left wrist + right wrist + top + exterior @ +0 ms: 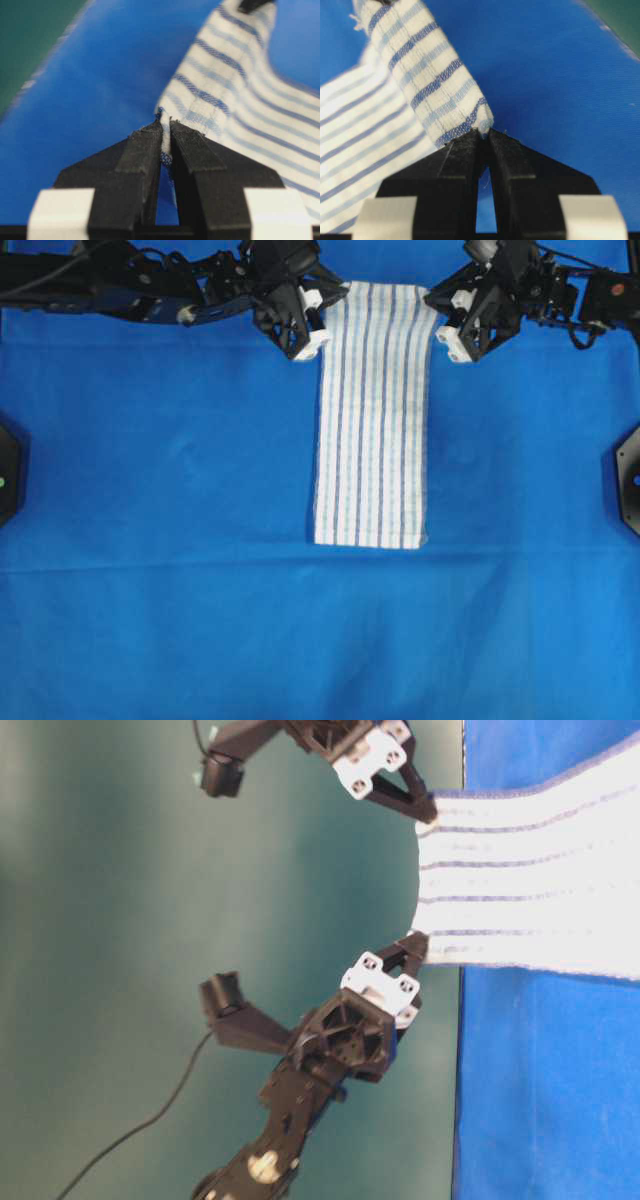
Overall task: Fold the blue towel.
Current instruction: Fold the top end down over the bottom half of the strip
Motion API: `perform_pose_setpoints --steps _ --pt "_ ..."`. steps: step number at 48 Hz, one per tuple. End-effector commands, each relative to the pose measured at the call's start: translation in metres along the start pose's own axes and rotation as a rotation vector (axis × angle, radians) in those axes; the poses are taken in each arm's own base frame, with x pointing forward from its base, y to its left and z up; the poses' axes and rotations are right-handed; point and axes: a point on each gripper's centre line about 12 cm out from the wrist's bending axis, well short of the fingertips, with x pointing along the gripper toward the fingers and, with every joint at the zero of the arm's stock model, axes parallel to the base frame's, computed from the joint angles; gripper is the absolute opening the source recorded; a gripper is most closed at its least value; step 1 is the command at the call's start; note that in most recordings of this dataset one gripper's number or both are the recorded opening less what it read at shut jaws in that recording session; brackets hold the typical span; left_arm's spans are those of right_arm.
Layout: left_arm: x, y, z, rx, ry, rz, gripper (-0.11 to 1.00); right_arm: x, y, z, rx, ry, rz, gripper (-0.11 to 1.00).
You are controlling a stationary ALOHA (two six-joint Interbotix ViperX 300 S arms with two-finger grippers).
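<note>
I keep moving my right gripper to the towel's near edge (414, 542) and let go there, as the blue-striped towel's far corners (421, 297) are in my grippers and the towel's near end is flat.
The towel (372, 420) is a white cloth with thin dark-blue stripes, lying as a long narrow strip down the middle of the overhead view. Its far end is lifted off the sheet and its near end lies flat. My left gripper (335, 302) is shut on the far left corner; in the left wrist view the hem is pinched between its pads (166, 131). My right gripper (430, 302) is shut on the far right corner, where the towel (427, 85) curls into a roll just above its tips (484, 134). The towel's far edge (425, 880) sags between the two grips.
A large plain blue sheet (150, 540) covers the table under the towel. Black mounts sit at the left edge (8, 470) and the right edge (630, 475). Beyond the sheet's far edge is a dark green backdrop (150, 920).
</note>
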Motion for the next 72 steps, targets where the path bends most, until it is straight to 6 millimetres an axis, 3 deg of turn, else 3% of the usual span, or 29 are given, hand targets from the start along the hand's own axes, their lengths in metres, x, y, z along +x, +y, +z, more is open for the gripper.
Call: perform_pose_setpoints --steps 1,26,41,57,72 --pt "-0.018 -0.017 0.015 0.024 -0.045 -0.033 0.03 -0.017 0.018 0.007 -0.023 -0.030 0.036 0.07" --pt "-0.065 -0.115 -0.024 0.150 0.018 -0.245 0.03 -0.049 0.112 -0.043 -0.084 0.131 0.229 0.07" --pt "-0.078 -0.164 -0.039 0.223 0.063 -0.353 0.03 -0.058 0.148 -0.063 -0.136 0.199 0.298 0.07" --pt "-0.071 -0.170 -0.066 0.243 0.126 -0.362 0.03 -0.043 0.157 -0.082 -0.167 0.270 0.291 0.07" --pt "-0.064 -0.171 -0.070 0.238 0.110 -0.360 0.03 -0.038 0.163 -0.086 -0.169 0.274 0.309 0.07"
